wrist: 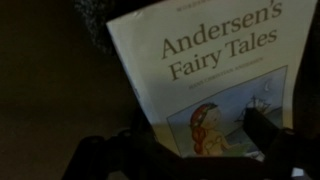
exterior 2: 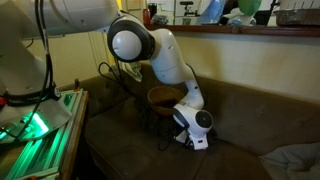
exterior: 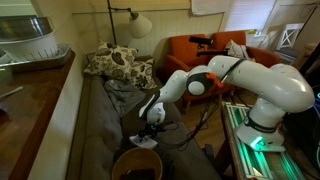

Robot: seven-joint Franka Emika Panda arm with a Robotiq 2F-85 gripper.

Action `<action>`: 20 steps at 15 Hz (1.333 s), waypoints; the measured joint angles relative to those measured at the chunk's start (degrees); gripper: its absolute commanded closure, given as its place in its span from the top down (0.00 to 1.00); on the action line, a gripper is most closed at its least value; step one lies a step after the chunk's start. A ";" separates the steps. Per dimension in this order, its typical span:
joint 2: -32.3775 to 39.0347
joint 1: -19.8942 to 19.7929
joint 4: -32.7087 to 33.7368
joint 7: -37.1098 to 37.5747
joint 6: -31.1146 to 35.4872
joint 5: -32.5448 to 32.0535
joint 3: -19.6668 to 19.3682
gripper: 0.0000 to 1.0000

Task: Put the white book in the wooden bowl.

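The white book (exterior: 143, 142) will stay closed and keep its shape when I carry it, because its cover lies flat with straight edges (wrist: 130, 72).
The white book (wrist: 215, 60), titled "Andersen's Fairy Tales", lies flat on the dark sofa seat and fills most of the wrist view. My gripper (wrist: 198, 135) is open just above its lower half, one finger at each side of the cover picture. In both exterior views the gripper (exterior: 150, 125) (exterior 2: 196, 126) points down at the seat, with a white corner of the book (exterior: 145, 143) (exterior 2: 196, 141) showing under it. The wooden bowl (exterior: 136, 163) (exterior 2: 165, 97) stands on the seat close beside the gripper. It is out of the wrist view.
A patterned cushion (exterior: 118, 64) lies at the far end of the sofa. An orange armchair (exterior: 205, 50) stands behind the arm. A green-lit rack (exterior 2: 35, 125) stands by the robot base. A wooden counter (exterior: 35, 95) runs along the sofa's back.
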 measured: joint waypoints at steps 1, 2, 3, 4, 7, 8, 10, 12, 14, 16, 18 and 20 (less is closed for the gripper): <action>0.32 -0.08 0.55 0.00 0.00 0.00 0.21 1.00; 0.77 -0.20 1.40 0.00 0.00 0.00 0.51 1.00; 1.31 -0.32 2.41 0.00 -0.14 -0.03 0.83 1.00; 1.46 -0.51 3.05 -0.04 -0.16 -0.04 1.24 1.00; 1.15 -1.40 4.86 -1.25 -0.43 -0.04 3.25 0.72; 0.97 -1.61 5.49 -2.25 -0.42 0.03 3.80 0.66; 0.09 -2.22 5.84 -5.09 -0.05 0.15 4.97 0.51; -1.00 -3.04 5.80 -7.28 -0.04 0.23 5.95 0.37; -1.82 -3.82 5.66 -8.54 -0.07 0.23 6.76 0.23; -2.69 -4.47 4.77 -9.29 -0.41 0.23 7.30 0.08; -4.53 -5.20 2.16 -10.79 -1.52 0.22 7.35 0.03; -8.11 -6.76 -2.52 -14.57 -1.74 0.29 7.84 0.06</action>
